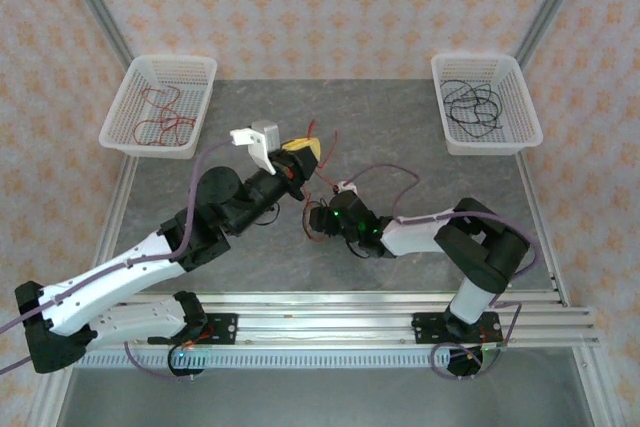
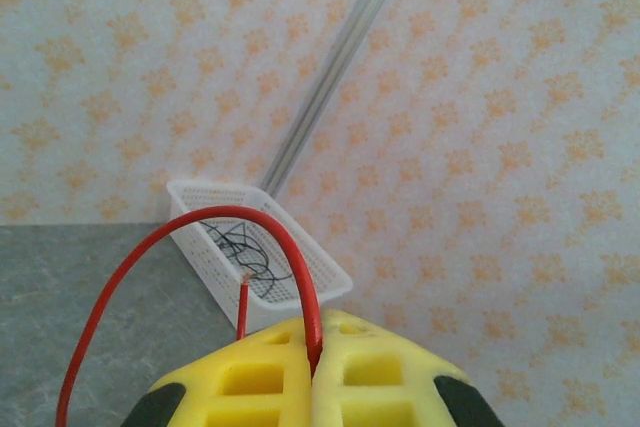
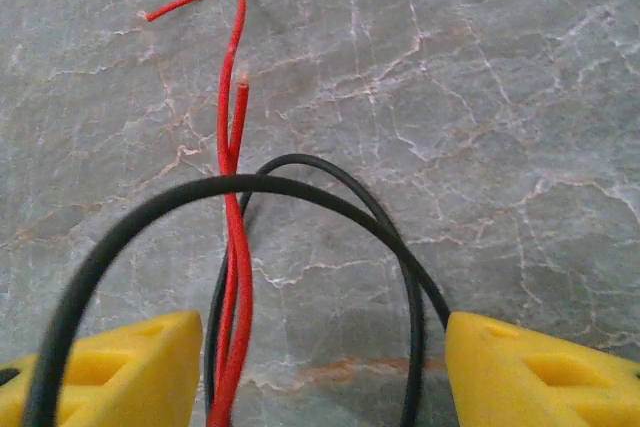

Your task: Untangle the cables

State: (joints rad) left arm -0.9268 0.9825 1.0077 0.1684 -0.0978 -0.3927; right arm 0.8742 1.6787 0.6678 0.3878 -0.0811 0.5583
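My left gripper has only red cable [image 2: 230, 212] in its fingers. It should keep carrying the cable until it is over the white basket of red cables [image 1: 163, 107], and let go there.
My left gripper [image 1: 300, 152] is raised above the middle of the table. Its yellow jaws [image 2: 315, 367] are shut on a red cable [image 2: 290, 247] that arcs up and off to the left, and a second red end [image 2: 243, 307] stands beside it. The red strand [image 1: 330, 145] trails down toward my right gripper [image 1: 320, 215]. That gripper [image 3: 320, 367] is open and low over the table. Between its yellow fingertips [image 3: 110, 367] lie one red cable, doubled back so both its ends show [image 3: 232, 247], and looping black cables [image 3: 330, 192].
A white basket [image 1: 135, 107] at the back left holds red cables [image 1: 165, 122]. Another white basket [image 1: 520, 112] at the back right holds black cables [image 1: 473, 105]; it appears as the basket [image 2: 330, 282] in the left wrist view. The grey marble table [image 1: 400, 137] is walled round.
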